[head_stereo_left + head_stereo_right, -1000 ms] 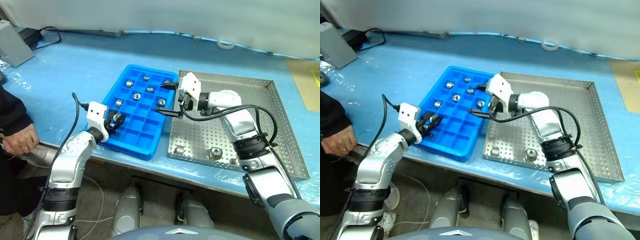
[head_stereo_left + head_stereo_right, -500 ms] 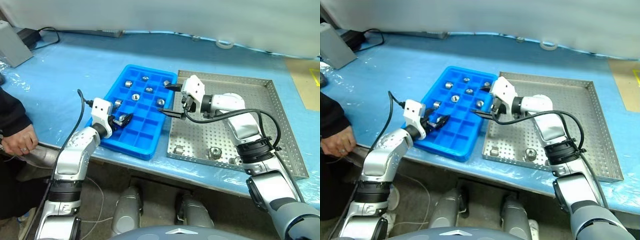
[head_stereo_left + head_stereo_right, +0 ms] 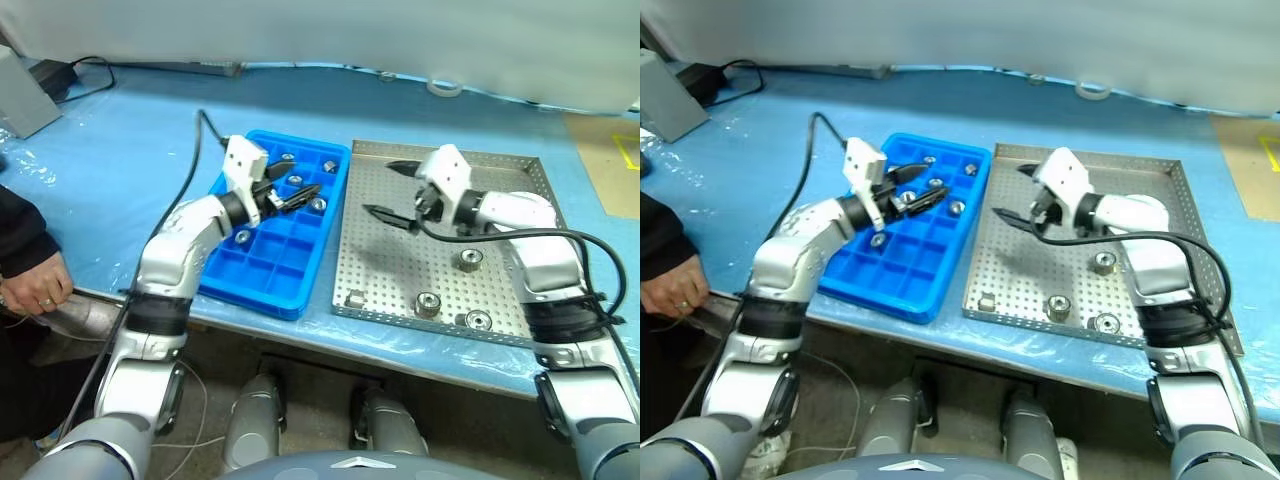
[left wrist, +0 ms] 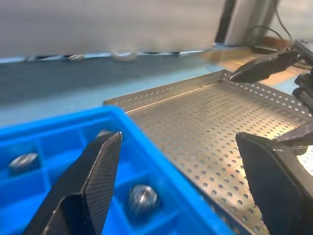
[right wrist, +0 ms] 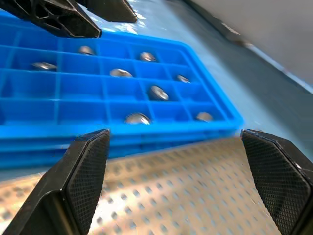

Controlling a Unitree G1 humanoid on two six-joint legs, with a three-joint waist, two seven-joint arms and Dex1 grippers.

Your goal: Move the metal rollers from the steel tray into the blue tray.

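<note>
The steel tray's farthest metal roller (image 3: 470, 260) stands apart from its neighbours, so my open left gripper keeps going toward that roller and closes around its sides.
The blue tray (image 3: 262, 272) lies left of the steel tray (image 3: 520, 215). Several metal rollers (image 3: 243, 237) sit in its compartments, also seen as rollers (image 5: 138, 118) from the right wrist. Three rollers (image 3: 467, 259) lie on the steel tray's near half, plus a small piece (image 3: 354, 298) by its front left corner. My left gripper (image 3: 296, 185) hovers open over the blue tray's far part, empty, pointing toward the steel tray. My right gripper (image 3: 377, 188) stands open and empty over the steel tray's far left area, pointing at the blue tray.
A person's hand (image 3: 40, 285) rests at the table's left edge. A grey box (image 3: 20, 92) and a black cable (image 3: 75, 68) lie at the far left. A tape roll (image 3: 443, 88) sits behind the steel tray. Blue sheeting covers the table.
My left gripper opened at the blue tray's near left corner, leaving a roller there, then rose and swung right over the tray. My right gripper moved right, off the blue tray's edge.
</note>
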